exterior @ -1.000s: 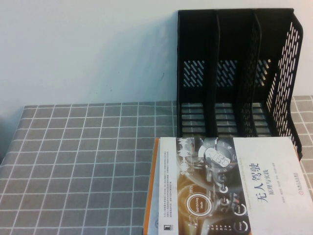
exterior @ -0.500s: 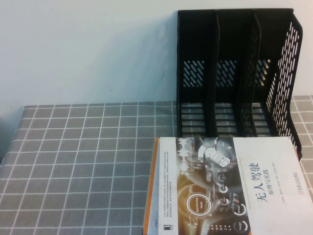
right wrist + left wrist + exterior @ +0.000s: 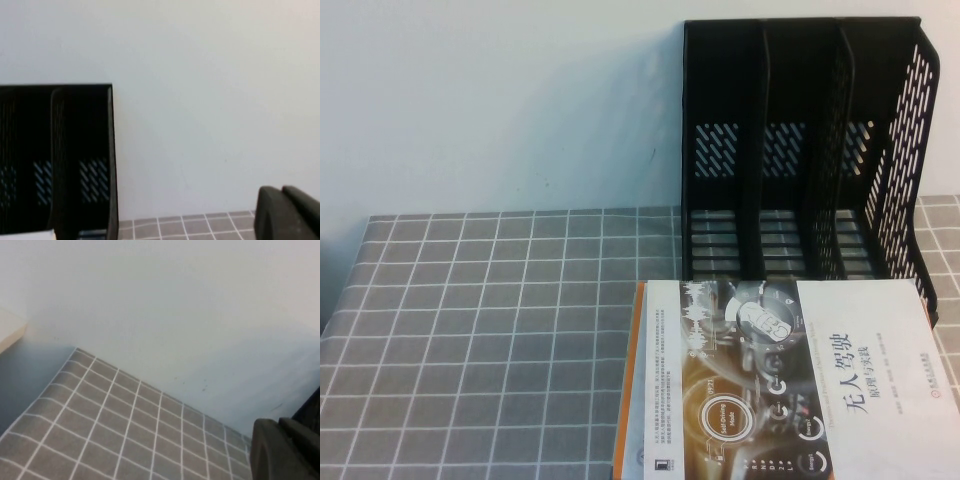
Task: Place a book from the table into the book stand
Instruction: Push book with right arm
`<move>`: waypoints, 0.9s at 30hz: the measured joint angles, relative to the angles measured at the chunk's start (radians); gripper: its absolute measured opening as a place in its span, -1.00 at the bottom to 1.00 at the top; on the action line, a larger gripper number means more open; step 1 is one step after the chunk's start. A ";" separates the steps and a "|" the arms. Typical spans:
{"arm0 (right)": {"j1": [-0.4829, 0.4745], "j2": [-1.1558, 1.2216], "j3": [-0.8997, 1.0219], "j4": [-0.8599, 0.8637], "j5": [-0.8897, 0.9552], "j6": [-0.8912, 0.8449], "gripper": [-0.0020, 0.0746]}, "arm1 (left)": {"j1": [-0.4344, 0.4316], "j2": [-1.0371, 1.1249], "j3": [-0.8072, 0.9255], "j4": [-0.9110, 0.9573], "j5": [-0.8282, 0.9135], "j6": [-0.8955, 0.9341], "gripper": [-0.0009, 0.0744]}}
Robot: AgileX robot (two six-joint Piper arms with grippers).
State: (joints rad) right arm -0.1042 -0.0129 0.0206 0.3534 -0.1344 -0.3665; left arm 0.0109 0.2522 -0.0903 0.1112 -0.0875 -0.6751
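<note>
The edge of the book sits back from the orange edge [image 3: 631, 360] underneath, so the robot's right gripper should push the book's white end [image 3: 926, 365] toward the left gripper until the book hangs over.
The book [image 3: 790, 385] lies flat on a stack of other books at the front right, cover up, the orange edge of a book beneath showing to the left. The black book stand [image 3: 800, 150] stands upright just behind it against the wall, its three compartments empty. Neither arm shows in the high view. In the left wrist view, my left gripper [image 3: 279, 424] is shut and empty above the table's far left part [image 3: 115, 415]. In the right wrist view, my right gripper [image 3: 281, 192] is shut and empty to the right of the book stand [image 3: 75, 160]. A white corner of the book [image 3: 30, 235] shows there.
A plain white wall [image 3: 500, 100] runs behind the table. The table's left edge [image 3: 340, 300] drops off at the far left. Bare grid cloth fills the left half of the table.
</note>
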 joint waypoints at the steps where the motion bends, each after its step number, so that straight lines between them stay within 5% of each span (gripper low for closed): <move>1: 0.000 0.000 -0.018 0.013 0.004 -0.004 -0.96 | 0.000 0.000 -0.040 0.050 0.029 -0.076 -0.99; 7: 0.000 0.069 -0.273 0.026 0.297 -0.099 -0.96 | 0.000 0.036 -0.274 0.245 0.212 -0.226 -0.99; 13: 0.000 0.335 -0.495 0.026 0.645 -0.110 -0.96 | 0.000 0.231 -0.499 0.171 0.527 0.028 -0.99; 17: 0.000 0.535 -0.609 0.026 0.803 -0.110 -0.96 | 0.000 0.395 -0.598 -0.090 0.695 0.248 -0.99; 23: 0.000 0.816 -0.690 0.043 0.912 -0.152 -0.96 | 0.000 0.583 -0.613 -0.763 0.779 0.812 -0.99; 27: 0.000 0.987 -0.707 0.153 0.910 -0.258 -0.96 | 0.000 0.711 -0.617 -1.041 0.797 1.059 -0.99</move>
State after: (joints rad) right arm -0.1042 0.9736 -0.6862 0.5068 0.7755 -0.6248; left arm 0.0109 0.9631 -0.7074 -0.9301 0.7091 0.3838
